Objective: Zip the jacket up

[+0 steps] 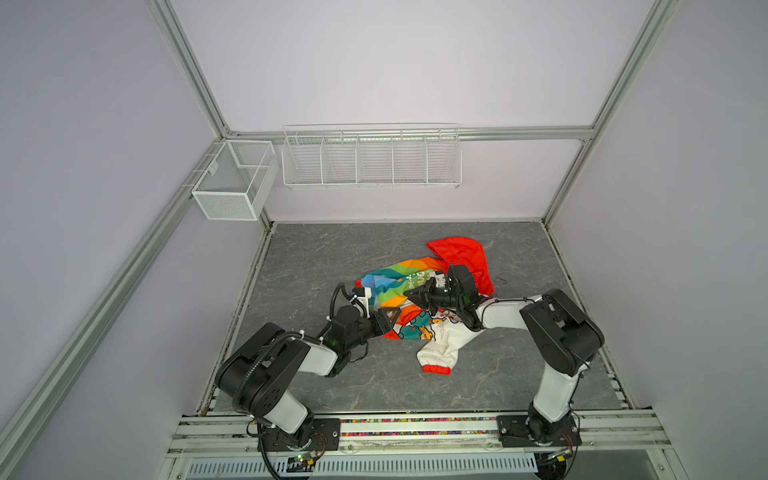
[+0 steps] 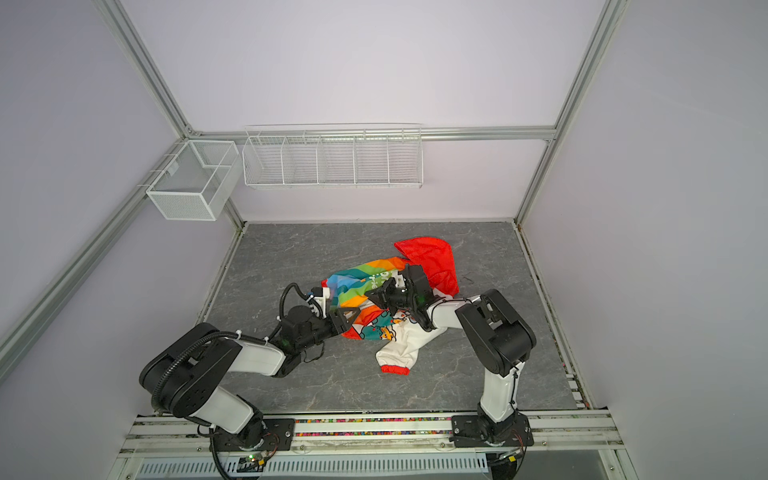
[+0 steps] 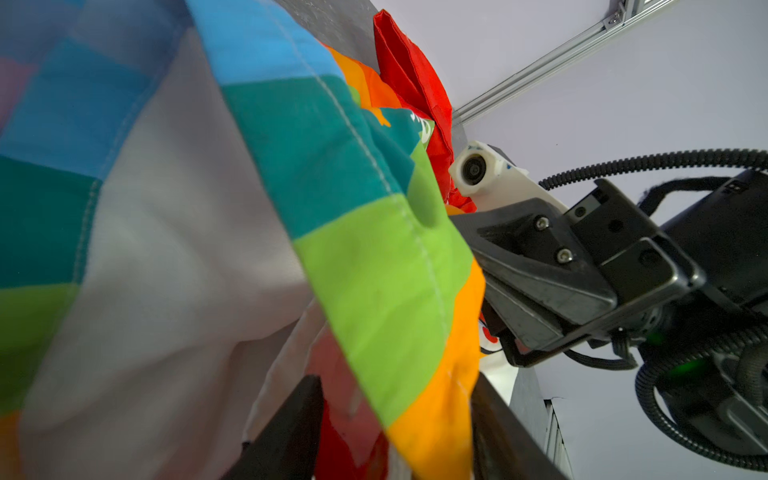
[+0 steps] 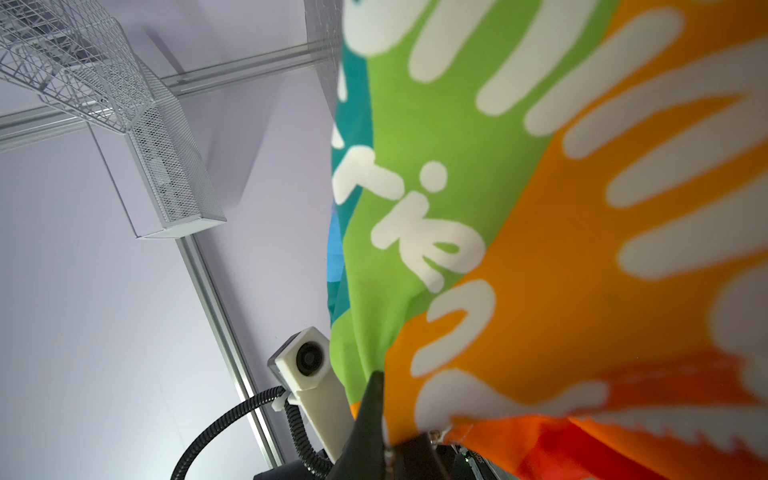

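The robot's right gripper is shut on the lettered fabric, and the left gripper should take the striped edge's orange end so that the right gripper can get to the zipper.
The jacket lies bunched mid-table in both top views. Its rainbow-striped side is lifted between the arms, and its red hood points to the back. A white sleeve with a red cuff trails to the front. My right gripper is shut on the orange and green lettered fabric. My left gripper stands open just left of it. A striped edge of the jacket hangs between its two dark fingers. The zipper is hidden in the folds.
The grey marble table is walled by aluminium frame posts. A white mesh basket hangs at the back left. A long wire rack hangs on the back wall. A small dark mark lies right of the hood.
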